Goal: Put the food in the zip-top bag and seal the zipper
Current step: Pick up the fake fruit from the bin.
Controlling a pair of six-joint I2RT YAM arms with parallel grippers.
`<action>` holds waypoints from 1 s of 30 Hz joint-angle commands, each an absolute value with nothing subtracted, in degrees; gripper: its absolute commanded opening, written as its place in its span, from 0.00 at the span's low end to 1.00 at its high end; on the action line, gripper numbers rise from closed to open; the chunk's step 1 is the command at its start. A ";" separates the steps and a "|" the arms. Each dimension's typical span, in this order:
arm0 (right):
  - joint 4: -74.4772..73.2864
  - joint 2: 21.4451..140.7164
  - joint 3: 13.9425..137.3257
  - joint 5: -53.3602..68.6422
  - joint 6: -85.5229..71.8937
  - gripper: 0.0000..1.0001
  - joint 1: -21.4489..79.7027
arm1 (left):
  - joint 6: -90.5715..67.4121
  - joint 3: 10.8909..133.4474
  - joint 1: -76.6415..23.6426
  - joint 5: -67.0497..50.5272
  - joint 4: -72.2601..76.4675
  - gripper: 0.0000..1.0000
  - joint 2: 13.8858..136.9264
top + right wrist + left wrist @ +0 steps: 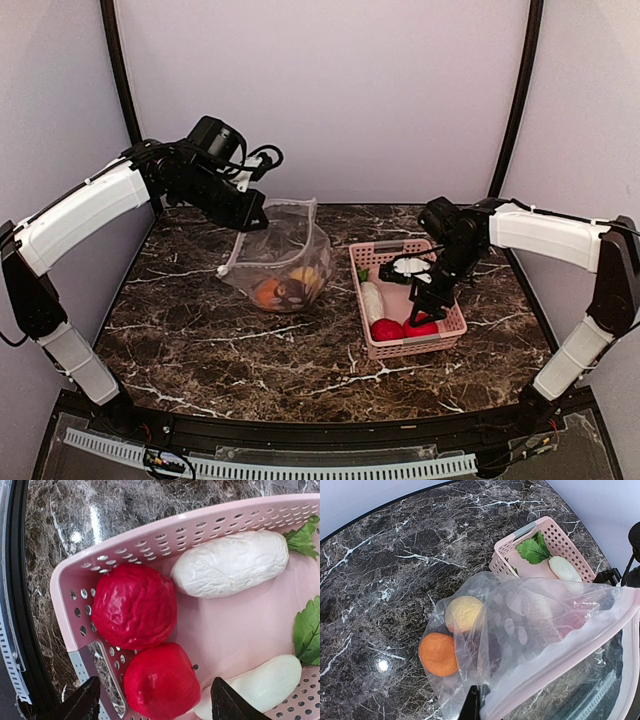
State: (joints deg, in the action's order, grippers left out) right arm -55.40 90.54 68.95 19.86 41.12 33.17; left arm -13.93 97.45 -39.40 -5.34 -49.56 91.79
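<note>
I should go on lowering my right gripper, as the red apple [162, 679] is in the middle between its open fingers, until the fingers are on both sides of the apple's widest part [163, 692] before I close them.
The zip-top bag [290, 250] hangs slack with its bottom on the table, and my left gripper [256, 218] is shut on its upper edge. Inside lie an orange ball [438, 653] and a yellow ball [464, 613]. The pale pink zipper [560, 655] runs along the open mouth, next to my left gripper [475, 706]. My right gripper [155, 707] stands open over the pink basket [392, 349], its fingers either side of a red apple [161, 680] without touching it. Beside the apple lie a wrinkled red fruit [134, 605], two white oblong pieces [230, 570] and green leaves [307, 630].
The basket's perforated wall [150, 540] rises close to my right gripper's left finger [82, 705]. The dark marble table [200, 340] ends at a black front rail [300, 435]. Pale grey walls enclose the back and sides.
</note>
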 commanded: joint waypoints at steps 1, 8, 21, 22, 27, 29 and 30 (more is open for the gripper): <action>-58.73 90.44 68.25 15.60 43.07 0.74 32.15 | -13.79 96.82 -39.55 -5.93 -49.57 0.01 90.34; -59.60 91.17 67.12 16.03 43.35 0.78 31.89 | -13.62 96.74 -39.55 -6.23 -49.31 0.01 90.63; -57.28 94.64 64.98 12.90 41.95 0.78 31.89 | -14.27 95.16 -39.55 -7.86 -47.44 0.01 90.83; -57.08 94.84 64.95 12.73 41.81 0.78 31.87 | -14.30 95.00 -39.51 -7.84 -47.32 0.01 90.82; -55.63 96.17 64.79 10.66 41.51 0.75 31.85 | -14.50 94.38 -39.55 -8.11 -46.82 0.01 90.77; -55.10 96.71 64.69 10.02 41.36 0.71 31.87 | -14.58 94.25 -39.55 -8.15 -46.70 0.01 90.80; -54.95 96.85 64.80 10.02 41.27 0.69 31.87 | -14.59 94.18 -39.55 -8.24 -46.57 0.01 90.84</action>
